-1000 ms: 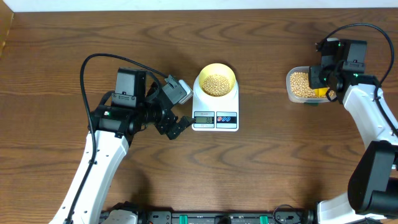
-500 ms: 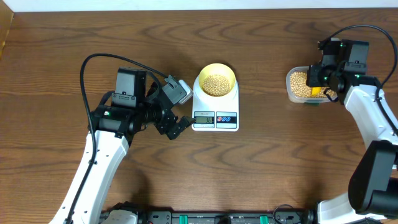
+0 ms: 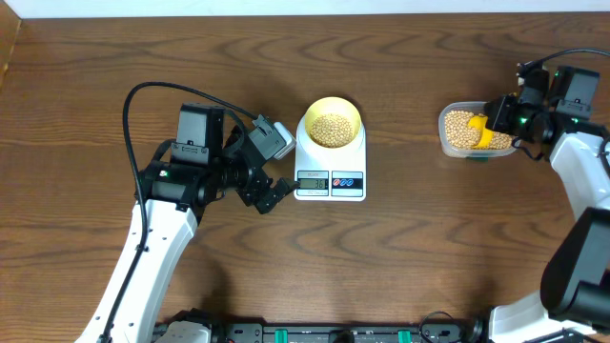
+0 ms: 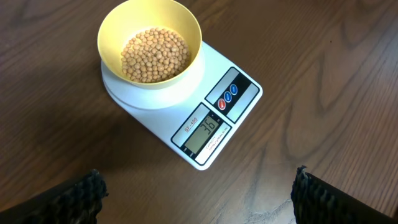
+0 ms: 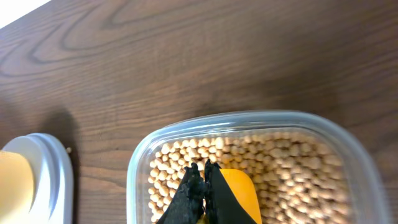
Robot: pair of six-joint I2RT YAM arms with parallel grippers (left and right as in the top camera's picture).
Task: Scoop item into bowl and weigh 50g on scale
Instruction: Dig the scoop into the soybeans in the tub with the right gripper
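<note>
The scoop's blade [image 3: 481,131] is pointing down into the beans in the tub. Next, my right gripper swings right past the tub's rim [image 3: 517,147] and brings the scoop level before it lifts.
The pale-yellow bowl [image 3: 331,124] sits on the white scale [image 3: 330,178], with tan beans [image 4: 154,55] in it; the display [image 4: 206,130] reads 36. My left gripper [image 4: 198,193] is open and empty, just left of the scale's front. More beans [image 5: 292,168] fill a clear tub [image 3: 461,131] at the right. My right gripper [image 5: 204,186] is shut on a yellow scoop [image 5: 236,196], whose blade lies in the tub's beans. In the overhead view the right gripper [image 3: 498,122] is over the tub's right side.
A black cable loops from the left arm [image 3: 172,90]. The table's far edge [image 3: 305,13] runs along the top. The scale's edge shows at the left of the right wrist view [image 5: 37,180].
My right arm has swung to the right and turned, and the scoop now lies flatter in the tub. The left arm, bowl and scale have not moved.
</note>
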